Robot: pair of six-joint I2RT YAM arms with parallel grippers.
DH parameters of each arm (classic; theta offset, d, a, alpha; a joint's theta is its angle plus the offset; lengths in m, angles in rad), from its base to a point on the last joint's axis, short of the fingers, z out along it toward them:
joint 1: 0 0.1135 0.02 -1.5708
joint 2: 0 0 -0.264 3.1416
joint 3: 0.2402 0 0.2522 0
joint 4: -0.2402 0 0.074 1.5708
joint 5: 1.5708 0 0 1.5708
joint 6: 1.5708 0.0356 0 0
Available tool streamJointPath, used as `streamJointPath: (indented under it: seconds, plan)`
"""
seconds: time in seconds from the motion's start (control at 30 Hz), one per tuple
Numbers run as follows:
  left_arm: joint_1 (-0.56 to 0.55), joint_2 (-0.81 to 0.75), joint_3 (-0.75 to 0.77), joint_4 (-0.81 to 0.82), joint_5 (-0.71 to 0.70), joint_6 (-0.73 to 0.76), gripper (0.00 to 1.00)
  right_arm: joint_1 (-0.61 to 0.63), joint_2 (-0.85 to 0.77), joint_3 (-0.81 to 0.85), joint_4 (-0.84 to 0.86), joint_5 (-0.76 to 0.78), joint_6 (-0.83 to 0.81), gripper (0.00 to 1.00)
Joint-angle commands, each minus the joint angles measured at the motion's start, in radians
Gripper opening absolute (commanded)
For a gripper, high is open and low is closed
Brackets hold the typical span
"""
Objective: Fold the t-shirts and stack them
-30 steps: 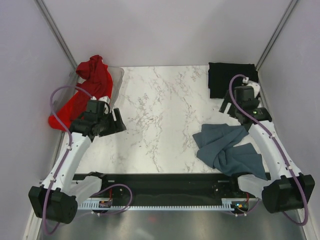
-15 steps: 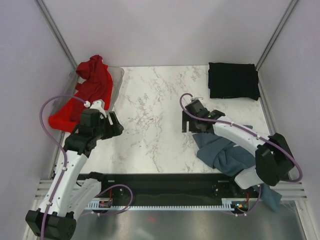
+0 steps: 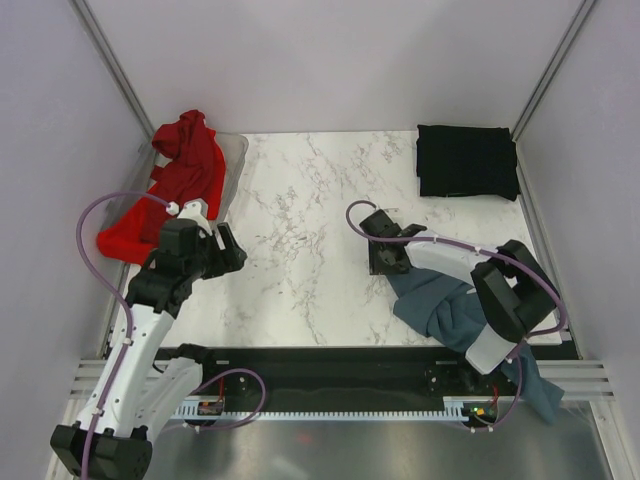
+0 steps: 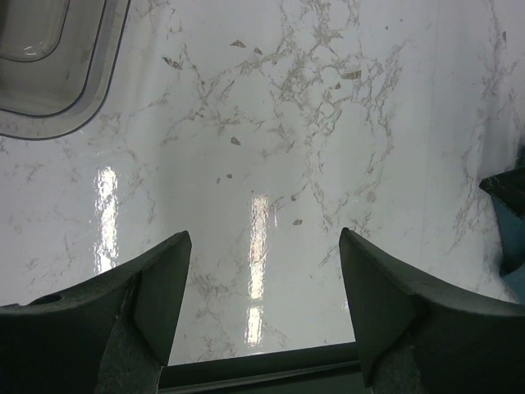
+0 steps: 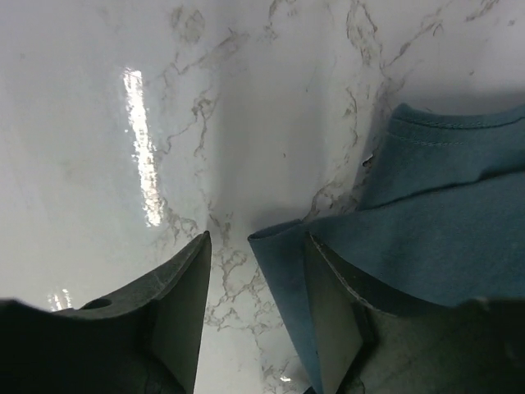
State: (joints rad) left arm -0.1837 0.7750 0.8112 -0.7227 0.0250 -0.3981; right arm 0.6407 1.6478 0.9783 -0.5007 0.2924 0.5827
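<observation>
Next, my right gripper lifts the blue-grey t-shirt by its corner (image 5: pixel 279 235) onto open marble, because the t-shirt hangs over the front rail (image 3: pixel 522 372), out of my left gripper's reach.
The slate blue-grey t-shirt (image 3: pixel 452 300) lies crumpled at the front right of the marble table. My right gripper (image 3: pixel 386 262) is low at its left edge. In the right wrist view the gripper (image 5: pixel 257 242) is open, and a corner of the blue-grey shirt (image 5: pixel 426 222) lies between the jaws against the right finger. The black t-shirt (image 3: pixel 466 160) lies folded flat at the back right. The red t-shirt (image 3: pixel 183 172) is heaped over the clear bin at the left. My left gripper (image 3: pixel 226 250) is open and empty over bare marble (image 4: pixel 262 238).
The clear plastic bin (image 3: pixel 236 158) stands at the table's left edge; its rounded corner shows in the left wrist view (image 4: pixel 57 74). Grey walls close in the left, right and back. A black rail (image 3: pixel 320 362) runs along the front edge.
My right arm swung from beside the black shirt forward and left, down to the blue-grey shirt's left edge. My left gripper drew back a little toward the front.
</observation>
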Motion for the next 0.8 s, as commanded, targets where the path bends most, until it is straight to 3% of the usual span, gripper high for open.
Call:
streamJointPath:
  seconds: [0.0, 0.07, 0.17, 0.33, 0.53, 0.63, 0.73, 0.77]
  plan:
    - [-0.002, -0.020, -0.004, 0.035, -0.023, 0.005, 0.80, 0.004, 0.035, -0.021, 0.036, 0.040, 0.003, 0.56]
    - [-0.002, -0.023, -0.004, 0.035, -0.022, 0.005, 0.80, 0.004, 0.052, -0.026, 0.040, 0.048, -0.001, 0.52]
    - [-0.002, -0.023, -0.006, 0.035, -0.022, 0.004, 0.80, 0.004, 0.069, -0.029, 0.039, 0.054, -0.007, 0.38]
    - [-0.002, -0.029, -0.006, 0.037, -0.022, 0.004, 0.80, 0.004, 0.063, -0.036, 0.040, 0.039, -0.004, 0.01]
    - [-0.002, -0.026, -0.007, 0.034, -0.022, 0.004, 0.80, 0.030, 0.015, 0.042, -0.004, -0.016, -0.003, 0.00]
    - [-0.002, -0.016, -0.007, 0.035, -0.045, 0.004, 0.80, 0.082, -0.008, 0.245, -0.056, -0.122, -0.017, 0.00]
    - [-0.002, -0.010, -0.007, 0.035, -0.051, 0.002, 0.80, 0.144, 0.030, 0.631, -0.212, -0.139, -0.033, 0.00]
    - [-0.002, -0.005, -0.009, 0.034, -0.053, 0.002, 0.80, 0.154, 0.050, 0.881, -0.260, -0.131, -0.049, 0.00]
